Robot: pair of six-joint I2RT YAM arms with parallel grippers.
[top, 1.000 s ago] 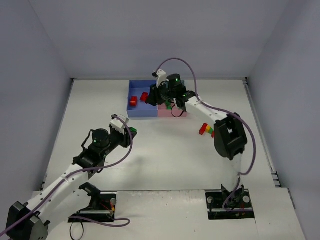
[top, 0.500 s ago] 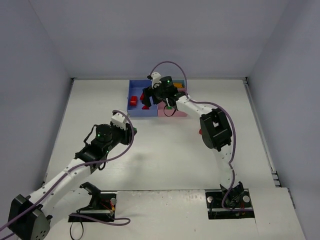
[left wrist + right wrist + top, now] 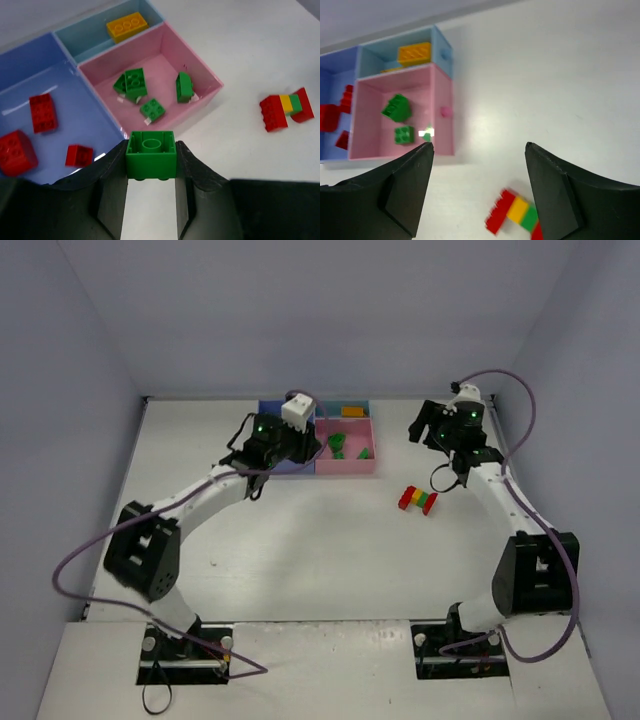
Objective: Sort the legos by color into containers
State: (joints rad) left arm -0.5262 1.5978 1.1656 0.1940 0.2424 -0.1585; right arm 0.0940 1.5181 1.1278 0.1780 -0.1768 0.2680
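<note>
The stack (image 3: 418, 501) links red, yellow and green legos, so my right gripper should hold its yellow and green middle while my left gripper pulls a red end off.
My left gripper (image 3: 151, 150) is shut on a green lego (image 3: 151, 156), held above the near wall where the blue container (image 3: 60, 107) meets the pink container (image 3: 200, 72). The pink one holds three green legos (image 3: 131, 84), the blue one three red legos (image 3: 42, 112), and the teal container (image 3: 82, 37) an orange lego (image 3: 127, 25). A joined red, yellow and green stack (image 3: 418, 500) lies on the table right of the trays. My right gripper (image 3: 477, 147) hangs open and empty above the table, between the pink container (image 3: 445, 125) and the stack (image 3: 517, 212).
White table (image 3: 320, 560) walled in by grey panels on the left, back and right. The left arm (image 3: 200, 495) stretches diagonally to the trays; the right arm (image 3: 500, 490) rises along the right side.
My left arm swung from the near-left table up to the trays, carrying the green lego. My right gripper pulled away from the trays to the right and opened.
</note>
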